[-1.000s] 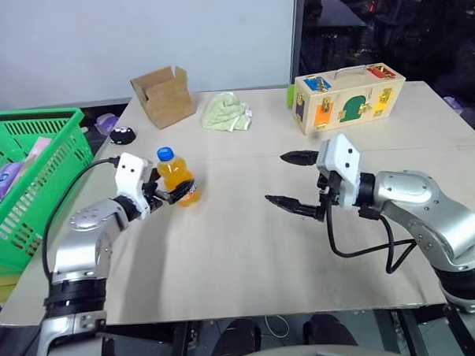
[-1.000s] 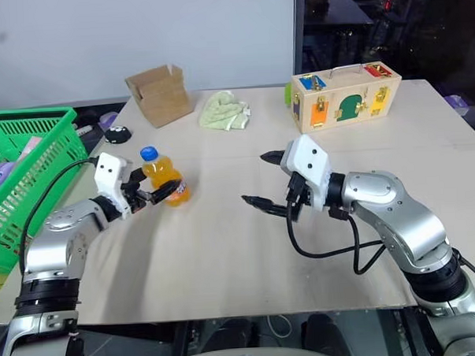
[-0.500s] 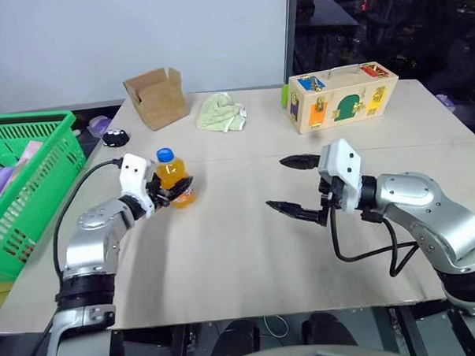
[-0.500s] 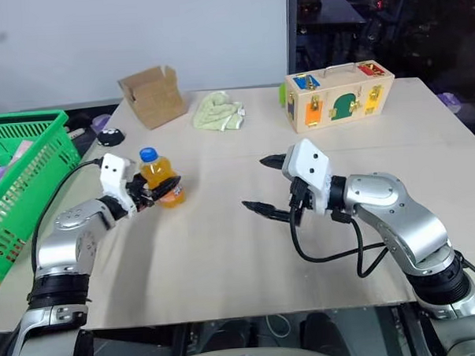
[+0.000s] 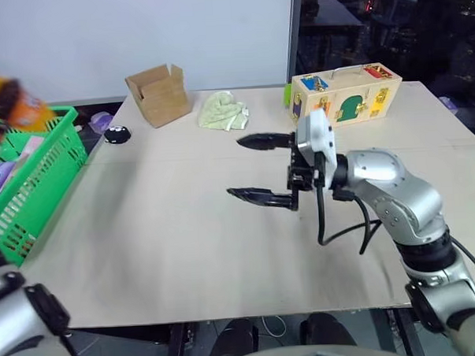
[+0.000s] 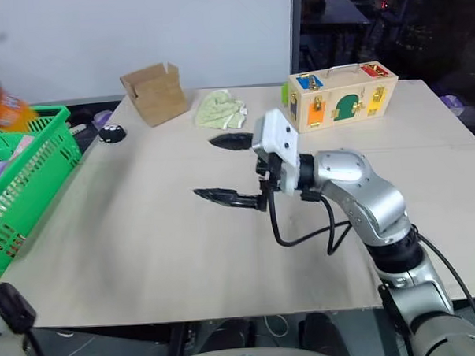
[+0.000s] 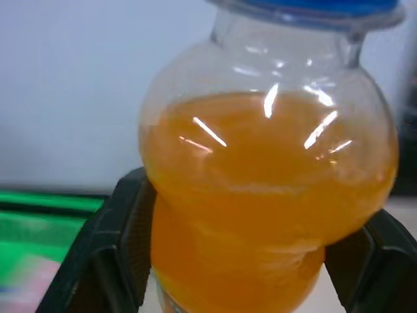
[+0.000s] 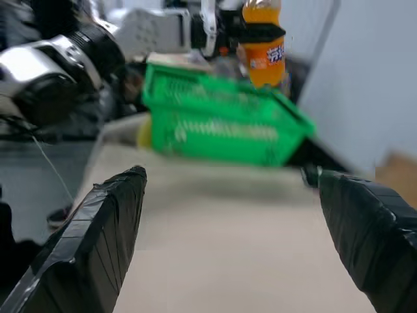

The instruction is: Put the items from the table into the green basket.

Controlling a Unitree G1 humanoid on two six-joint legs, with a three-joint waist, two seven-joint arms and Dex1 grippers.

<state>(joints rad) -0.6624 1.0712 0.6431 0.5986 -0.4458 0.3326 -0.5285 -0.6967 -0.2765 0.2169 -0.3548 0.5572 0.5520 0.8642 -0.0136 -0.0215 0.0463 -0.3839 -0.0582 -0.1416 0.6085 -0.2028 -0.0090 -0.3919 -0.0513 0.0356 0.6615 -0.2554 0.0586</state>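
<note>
The orange-drink bottle's bottom (image 5: 38,119) hangs above the green basket's rim. My left gripper should keep carrying the bottle until it is over the basket's inside (image 5: 13,159), then let go.
The orange-drink bottle (image 7: 260,195) with its blue cap hangs in the air above the far rim of the green basket (image 5: 40,179), to the left of the table (image 5: 185,251). My left gripper (image 8: 260,29) is shut on it, one black finger (image 7: 111,248) on each side of its body. Something pink (image 5: 33,146), perhaps the pack, lies inside the basket. My right gripper (image 5: 253,168) hovers open over the middle of the table, pointing left, with nothing between its fingers.
Along the table's far edge stand a cardboard box (image 5: 160,95), a crumpled pale green cloth (image 5: 224,113) and a wooden lock box (image 5: 346,94). A small black object (image 5: 116,135) lies near the far left corner. A purple item (image 5: 1,174) is in the basket.
My left gripper closed on the bottle, lifted it off the table and swung it up and left over the basket. The right gripper, still open, moved left and up.
</note>
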